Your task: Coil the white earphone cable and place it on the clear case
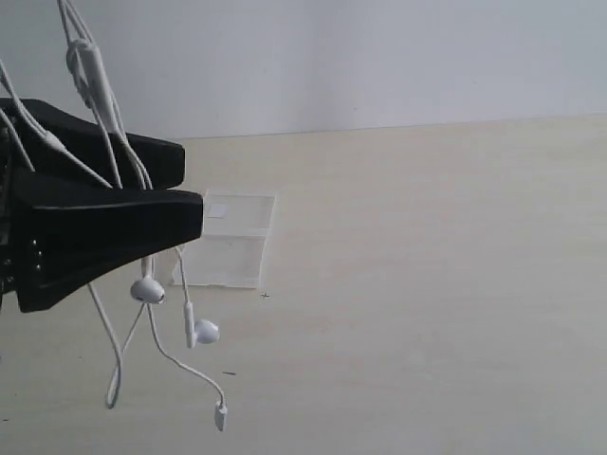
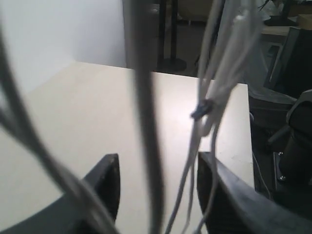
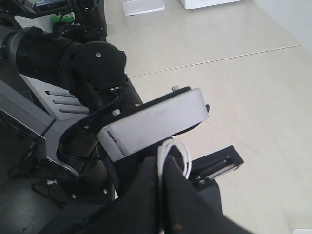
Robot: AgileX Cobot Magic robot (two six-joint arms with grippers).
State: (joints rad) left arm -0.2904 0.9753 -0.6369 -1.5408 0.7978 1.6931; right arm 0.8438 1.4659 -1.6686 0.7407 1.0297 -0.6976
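Note:
The white earphone cable's pieces (image 1: 82,167) spread apart at a slant across my left gripper's fingers, so next my left gripper moves back clear and then reaches around the cable's pieces (image 1: 124,142) below the inline remote first.
The white earphone cable (image 1: 104,109) hangs in loops over and between the spread fingers of my left gripper (image 1: 193,188), which is open. Its inline remote (image 1: 85,66) sits high on the strands. Two earbuds (image 1: 147,290) (image 1: 204,332) and the plug (image 1: 220,415) dangle above the table. The clear case (image 1: 237,248) lies flat on the table behind the left fingertips, white patch (image 1: 216,210) at its far end. In the left wrist view, cable strands (image 2: 214,92) run between the parted fingers of the left gripper (image 2: 158,170). My right gripper (image 3: 163,163) is shut on a cable loop (image 3: 187,158), out of the exterior view.
The pale table (image 1: 427,284) stretches to the right of the case. The left arm's black body and white camera housing (image 3: 156,119) sit just under the right gripper. The table's edge, with dark chairs and equipment (image 2: 292,146) beyond it, shows in the left wrist view.

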